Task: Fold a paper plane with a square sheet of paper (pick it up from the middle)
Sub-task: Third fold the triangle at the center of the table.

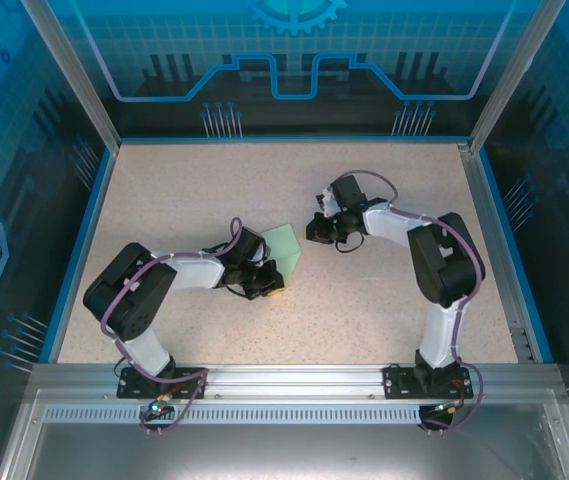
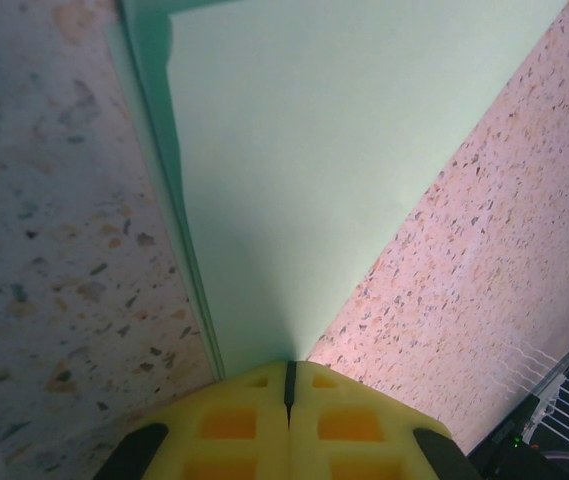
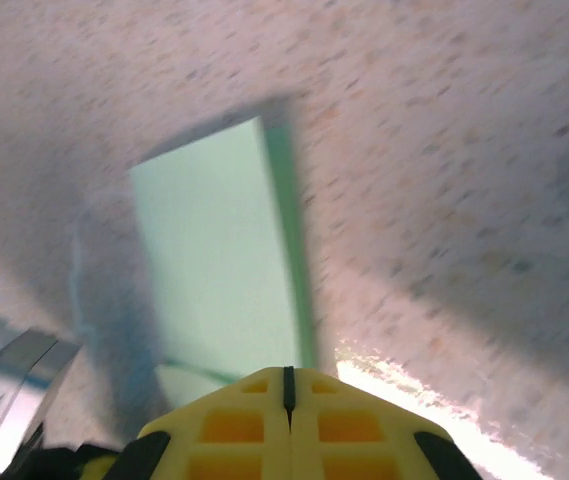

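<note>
Next, I bring my right gripper back in to the paper and pinch the middle of its side before I lift, because my left gripper is at the paper's narrow point, away from its middle.
The square sheet of paper lies folded on the speckled table between the two arms, pale mint green. In the left wrist view the paper narrows to a point right at my left gripper, whose yellow fingertips are pressed together. Stacked layers show along the sheet's left edge. From above, the left gripper sits at the sheet's near corner; I cannot tell whether it pinches the paper. My right gripper is shut just right of the sheet's far edge. Its own view is blurred, with the right gripper holding nothing and the paper ahead.
A blue rim borders the table on the left, far and right sides. Slanted aluminium posts rise at the far corners. A metal rail carries both arm bases at the near edge. A grey metal part shows at lower left.
</note>
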Controlling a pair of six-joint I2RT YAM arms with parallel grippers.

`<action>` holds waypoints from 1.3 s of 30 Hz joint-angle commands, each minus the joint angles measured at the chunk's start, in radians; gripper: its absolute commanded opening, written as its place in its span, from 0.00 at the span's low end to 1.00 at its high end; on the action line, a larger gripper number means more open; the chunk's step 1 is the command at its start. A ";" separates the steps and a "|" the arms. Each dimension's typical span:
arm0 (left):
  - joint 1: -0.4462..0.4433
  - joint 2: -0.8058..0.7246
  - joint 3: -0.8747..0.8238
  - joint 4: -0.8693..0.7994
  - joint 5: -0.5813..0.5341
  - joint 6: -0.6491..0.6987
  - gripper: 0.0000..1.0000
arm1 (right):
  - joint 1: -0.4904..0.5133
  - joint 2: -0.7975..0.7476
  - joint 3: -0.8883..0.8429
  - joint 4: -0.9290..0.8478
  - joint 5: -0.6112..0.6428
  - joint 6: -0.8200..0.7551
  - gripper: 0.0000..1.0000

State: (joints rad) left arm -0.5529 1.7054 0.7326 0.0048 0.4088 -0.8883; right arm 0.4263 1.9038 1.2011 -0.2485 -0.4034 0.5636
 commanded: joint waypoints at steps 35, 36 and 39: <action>-0.020 0.079 -0.014 -0.238 -0.080 0.018 0.00 | 0.066 -0.025 0.010 -0.030 0.105 0.019 0.00; -0.019 0.080 -0.013 -0.239 -0.080 0.019 0.00 | 0.085 -0.035 -0.007 -0.023 0.095 0.022 0.01; -0.020 0.078 -0.009 -0.242 -0.082 0.019 0.00 | 0.133 -0.036 -0.042 -0.002 0.061 0.044 0.01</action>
State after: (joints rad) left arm -0.5549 1.7161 0.7635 -0.0444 0.4061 -0.8875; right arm 0.5163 1.8767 1.1984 -0.2569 -0.3183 0.6018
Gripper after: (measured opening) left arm 0.047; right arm 0.042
